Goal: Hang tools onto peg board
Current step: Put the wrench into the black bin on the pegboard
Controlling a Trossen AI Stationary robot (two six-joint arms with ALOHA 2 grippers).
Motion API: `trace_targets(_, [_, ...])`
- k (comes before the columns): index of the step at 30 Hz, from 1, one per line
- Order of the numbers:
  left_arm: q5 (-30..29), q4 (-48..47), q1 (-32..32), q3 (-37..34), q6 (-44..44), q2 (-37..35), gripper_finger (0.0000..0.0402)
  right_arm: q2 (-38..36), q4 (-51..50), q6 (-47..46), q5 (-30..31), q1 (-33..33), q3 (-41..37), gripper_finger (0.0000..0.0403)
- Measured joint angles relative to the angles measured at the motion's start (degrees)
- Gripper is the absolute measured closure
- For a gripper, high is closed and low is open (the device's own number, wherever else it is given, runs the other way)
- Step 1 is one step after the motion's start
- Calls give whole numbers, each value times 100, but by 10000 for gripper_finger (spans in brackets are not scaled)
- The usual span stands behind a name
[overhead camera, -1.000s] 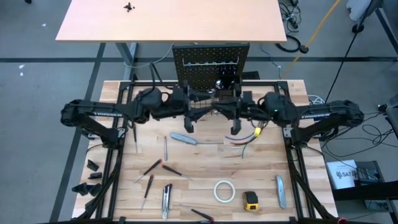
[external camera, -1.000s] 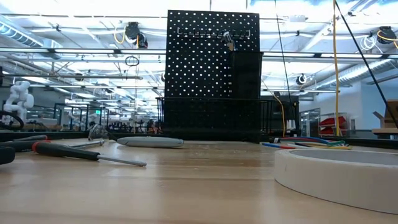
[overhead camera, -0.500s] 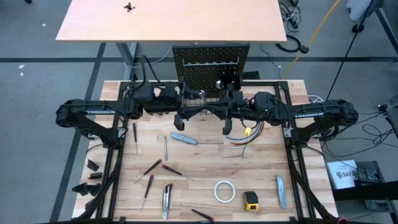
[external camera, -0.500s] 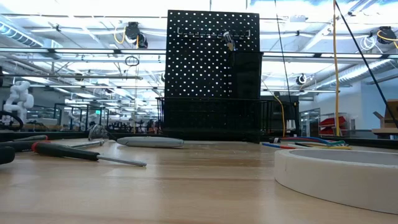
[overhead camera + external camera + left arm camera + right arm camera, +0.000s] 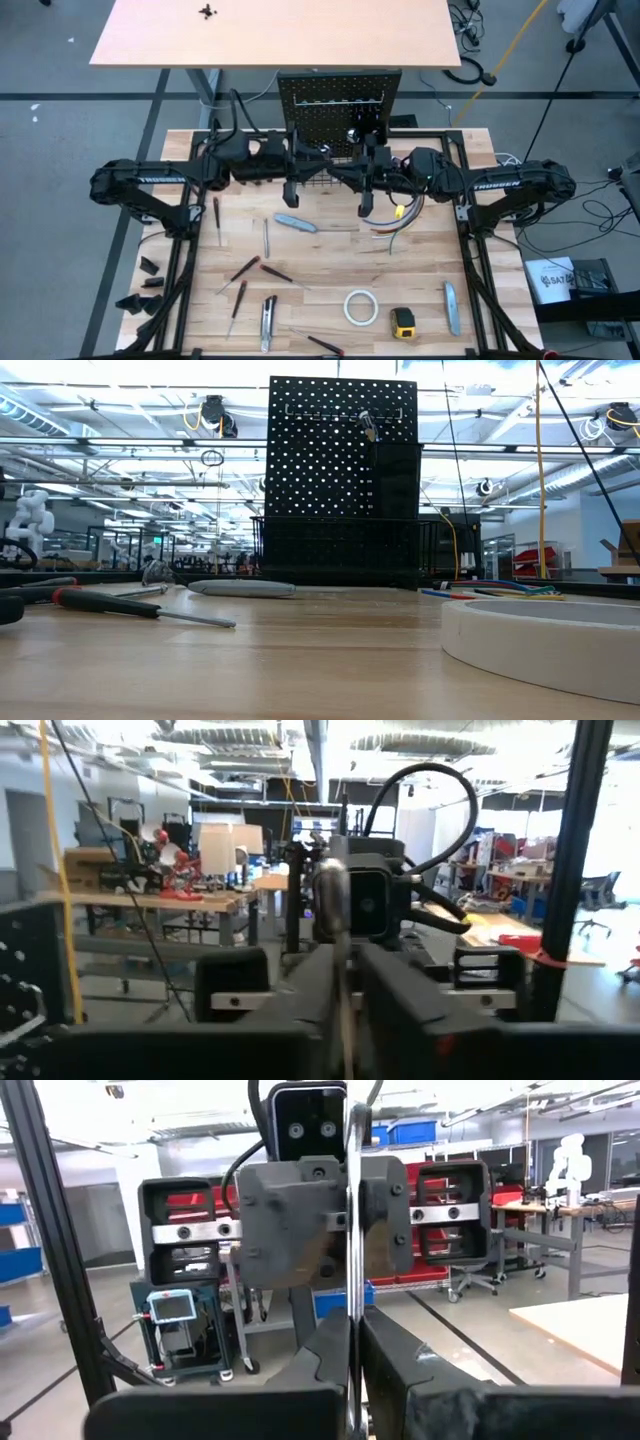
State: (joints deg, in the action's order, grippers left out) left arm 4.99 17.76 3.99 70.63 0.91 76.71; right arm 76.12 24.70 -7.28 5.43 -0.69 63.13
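Note:
I should take hold of the wrench's handle (image 5: 355, 1270) again with my right gripper, because both my grippers are pinching it. Then I should open my left gripper before the wrench goes to the black bin (image 5: 396, 480).
My two grippers meet in mid-air in front of the black peg board (image 5: 338, 105), which also shows in the low view (image 5: 343, 470). My left gripper (image 5: 316, 167) and my right gripper (image 5: 344, 172) face each other. Both are shut on one thin silver wrench (image 5: 352, 1230), which shows edge-on as a bright bar in the left wrist view (image 5: 336, 920). One silver tool (image 5: 369, 425) hangs on a hook near the board's top. Other tools lie flat on the table: a grey utility knife (image 5: 296, 222), a silver wrench (image 5: 266, 238), red-and-black screwdrivers (image 5: 243, 268), a white tape roll (image 5: 360, 307) and a yellow tape measure (image 5: 403, 322). My left gripper pinches the wrench's shaft (image 5: 341, 1005) between its two fingers, coming level from the table's left side. The wrench is lifted clear of the table and runs on toward my right gripper. My right gripper pinches the same shaft (image 5: 352, 1370) between its two fingers, coming level from the table's right side. The bar runs on past its fingers into my left gripper's jaws (image 5: 348, 1200).
A bundle of coloured wires (image 5: 395, 225) lies under my right arm. A second grey knife (image 5: 452, 307) lies near the front right and another (image 5: 268, 322) near the front left. The black frame rails (image 5: 185, 270) run along both table sides.
Both arms have gone together slightly toward the table's left edge, with the wrench between them. My left gripper has closed. The tools on the table have not moved.

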Motion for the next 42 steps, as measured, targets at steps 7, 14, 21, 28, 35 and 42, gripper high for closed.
trace_targets(7, [14,-136,-4,9,-137,-4,394,4,-13,199,35,-6,-9,373])
trace_targets(14, [-80,-568,2,7,-132,-17,394,-69,-277,46,49,-112,7,284])
trace_targets(21, [-205,-799,2,2,12,84,395,-31,-1076,-242,-216,-247,212,244])
trace_targets(28, [-216,-813,28,2,13,90,396,-28,-1294,-51,-235,-243,225,277])
trace_targets(35, [-269,-854,50,2,34,109,396,-28,-1270,215,-283,-238,225,387])
trace_targets(42, [-725,-1170,39,3,24,95,335,-97,-1370,219,-112,-243,215,396])
